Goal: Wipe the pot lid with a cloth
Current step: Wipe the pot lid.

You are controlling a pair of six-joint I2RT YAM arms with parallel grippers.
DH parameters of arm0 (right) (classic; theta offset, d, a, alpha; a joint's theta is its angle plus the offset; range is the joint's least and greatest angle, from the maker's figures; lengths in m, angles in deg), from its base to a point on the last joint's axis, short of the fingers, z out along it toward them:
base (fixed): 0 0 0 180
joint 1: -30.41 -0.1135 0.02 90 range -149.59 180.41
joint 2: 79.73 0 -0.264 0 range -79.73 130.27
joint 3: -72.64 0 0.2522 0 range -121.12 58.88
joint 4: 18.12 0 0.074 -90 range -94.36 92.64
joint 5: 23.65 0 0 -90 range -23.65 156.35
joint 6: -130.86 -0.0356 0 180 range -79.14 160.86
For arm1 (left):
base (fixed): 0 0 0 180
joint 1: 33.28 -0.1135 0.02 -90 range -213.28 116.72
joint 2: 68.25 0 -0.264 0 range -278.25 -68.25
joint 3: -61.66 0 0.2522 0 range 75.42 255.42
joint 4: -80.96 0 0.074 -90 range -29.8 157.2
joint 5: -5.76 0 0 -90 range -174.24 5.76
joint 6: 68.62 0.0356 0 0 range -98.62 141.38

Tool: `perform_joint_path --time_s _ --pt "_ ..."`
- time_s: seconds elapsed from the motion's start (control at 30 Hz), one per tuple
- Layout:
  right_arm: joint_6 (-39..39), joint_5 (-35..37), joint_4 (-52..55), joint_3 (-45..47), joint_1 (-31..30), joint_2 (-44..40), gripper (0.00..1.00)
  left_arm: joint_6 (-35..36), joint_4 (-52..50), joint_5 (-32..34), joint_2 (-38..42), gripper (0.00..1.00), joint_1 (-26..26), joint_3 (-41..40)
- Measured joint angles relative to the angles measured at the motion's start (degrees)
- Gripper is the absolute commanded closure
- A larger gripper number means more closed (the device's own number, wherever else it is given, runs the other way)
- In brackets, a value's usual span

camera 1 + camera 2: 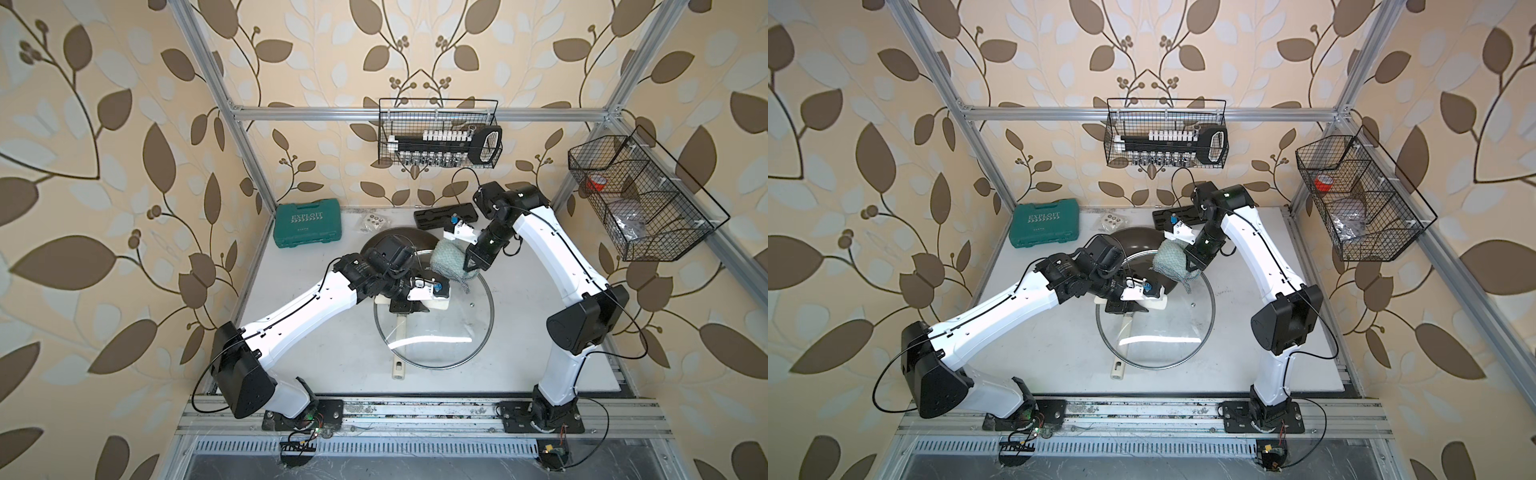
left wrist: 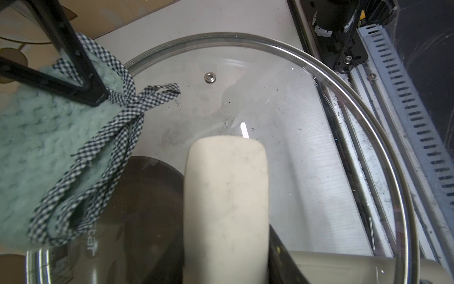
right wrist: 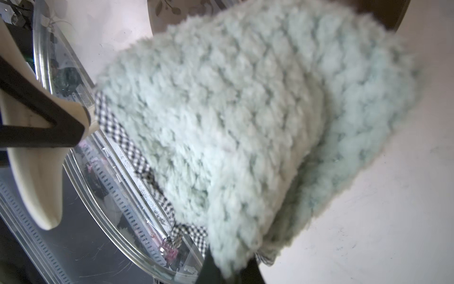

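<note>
The cloth hangs over the lid's rim [image 1: 453,260] and is off the glass farther out. Next, my right gripper sweeps back over the far glass [image 1: 421,257] toward my left gripper.
The pot lid [image 1: 449,332] [image 1: 1167,332] is a big clear glass disc with a metal rim, held in the air above the near part of a dark frying pan [image 1: 399,241]. My left gripper [image 1: 409,306] [image 1: 1125,306] [image 2: 226,270] is shut on the lid's cream handle [image 2: 226,196]. The mint-green cloth [image 1: 446,259] [image 1: 1169,259] [image 3: 245,110], edged with checked tape, hangs from my right gripper [image 1: 473,264] [image 3: 228,273], which is shut on it. The cloth [image 2: 36,137] rests against the lid's far edge, near the small rivet [image 2: 210,77].
The pan's cream stick handle [image 1: 399,365] pokes out under the lid toward the front. A green tool case [image 1: 306,224], a small bag of parts [image 1: 372,222] and a black tray [image 1: 444,216] sit at the back. Wire baskets hang on the back wall [image 1: 438,133] and right wall [image 1: 640,199].
</note>
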Motion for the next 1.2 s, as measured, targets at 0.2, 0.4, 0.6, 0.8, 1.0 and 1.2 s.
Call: perform_joint_path --time_s 0.2,0.4,0.6,0.8,1.0,1.2 --pt "-0.20 0.55 0.46 -3.04 -2.71 0.76 1.00 0.94 0.11 0.55 0.00 1.00 0.02 0.00" --pt "-1.66 1.14 0.13 -6.73 -8.39 3.72 1.00 1.25 0.15 1.42 0.00 1.00 0.79 0.02" --pt "-3.78 0.96 -0.66 -9.79 -12.09 6.99 1.00 1.27 0.17 1.55 -0.59 1.00 1.90 0.37" --pt "-5.51 0.24 -1.62 -11.69 -13.99 7.96 1.00 1.29 0.74 1.75 -0.79 1.00 2.25 0.44" --pt "-5.90 -0.07 -1.88 -11.74 -14.05 8.15 1.00 1.25 2.10 2.91 -0.79 1.00 2.25 0.44" --pt "-5.88 -0.24 -1.86 -11.65 -12.07 8.15 1.00 0.55 4.85 5.22 -0.50 1.00 2.25 -0.92"
